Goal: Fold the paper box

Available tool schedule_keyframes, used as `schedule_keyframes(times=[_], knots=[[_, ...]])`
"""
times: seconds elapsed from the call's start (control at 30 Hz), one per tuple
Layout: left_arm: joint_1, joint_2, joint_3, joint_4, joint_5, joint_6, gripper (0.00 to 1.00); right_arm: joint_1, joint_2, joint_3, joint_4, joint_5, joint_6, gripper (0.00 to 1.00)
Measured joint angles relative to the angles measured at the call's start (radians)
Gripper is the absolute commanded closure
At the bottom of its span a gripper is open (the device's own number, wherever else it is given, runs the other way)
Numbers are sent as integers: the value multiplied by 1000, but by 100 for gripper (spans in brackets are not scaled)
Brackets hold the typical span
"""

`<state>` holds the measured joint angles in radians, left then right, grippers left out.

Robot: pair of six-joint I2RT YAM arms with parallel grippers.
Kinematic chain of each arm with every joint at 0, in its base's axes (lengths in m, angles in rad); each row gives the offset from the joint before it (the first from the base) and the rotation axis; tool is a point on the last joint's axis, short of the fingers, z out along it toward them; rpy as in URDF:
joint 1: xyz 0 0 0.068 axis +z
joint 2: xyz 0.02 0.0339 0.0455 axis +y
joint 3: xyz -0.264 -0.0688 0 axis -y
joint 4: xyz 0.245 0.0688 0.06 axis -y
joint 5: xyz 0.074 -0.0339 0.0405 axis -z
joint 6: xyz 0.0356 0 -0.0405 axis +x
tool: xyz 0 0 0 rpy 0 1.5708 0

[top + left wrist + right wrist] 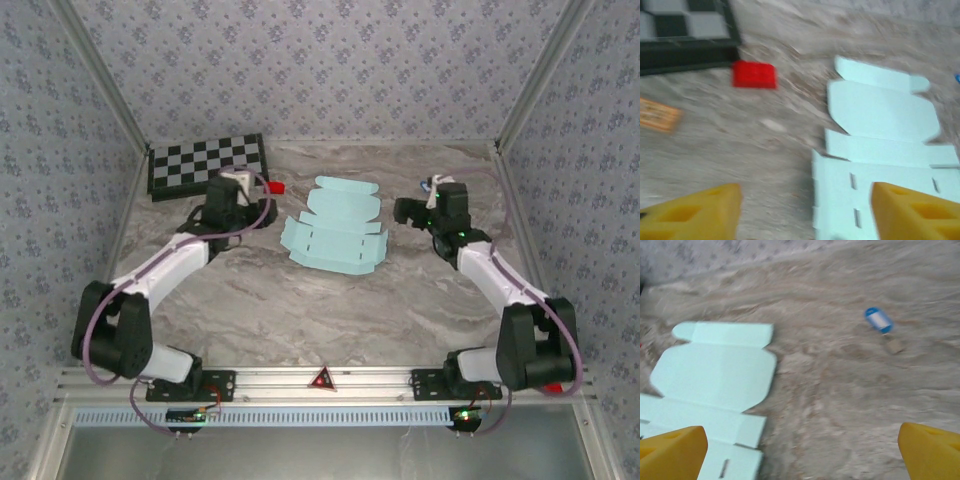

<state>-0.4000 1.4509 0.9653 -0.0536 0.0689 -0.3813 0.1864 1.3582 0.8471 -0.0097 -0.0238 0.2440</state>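
Observation:
I expect the whole sheet to slide and turn flat as one piece when I push the paper box around, because its panels lie level, joined along creases.
The paper box lies flat and unfolded in the middle of the table, a pale blue die-cut sheet with flaps and slots. My left gripper hovers at its left edge. In the left wrist view the box spreads to the right, and my left gripper stands open, its right finger over the sheet's slotted panel and its left finger over bare table. My right gripper is just right of the sheet. In the right wrist view the box lies at the left, and my right gripper is open with nothing between its fingers.
A black-and-white checkerboard lies at the back left, with a small red block beside it. A small blue item sits at the back right. Patterned walls close in the table on three sides.

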Motion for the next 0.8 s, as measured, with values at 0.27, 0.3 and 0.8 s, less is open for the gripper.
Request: schedule_keyframes(times=[0.27, 0.3, 0.8], knots=[[-160, 232, 159, -56, 116, -100, 88, 143, 236, 213, -105, -82, -2, 45], [-171, 254, 167, -56, 129, -112, 93, 143, 265, 238, -111, -93, -5, 51], [-257, 462, 226, -51, 219, -220, 100, 144, 721, 670, -276, -210, -22, 87]])
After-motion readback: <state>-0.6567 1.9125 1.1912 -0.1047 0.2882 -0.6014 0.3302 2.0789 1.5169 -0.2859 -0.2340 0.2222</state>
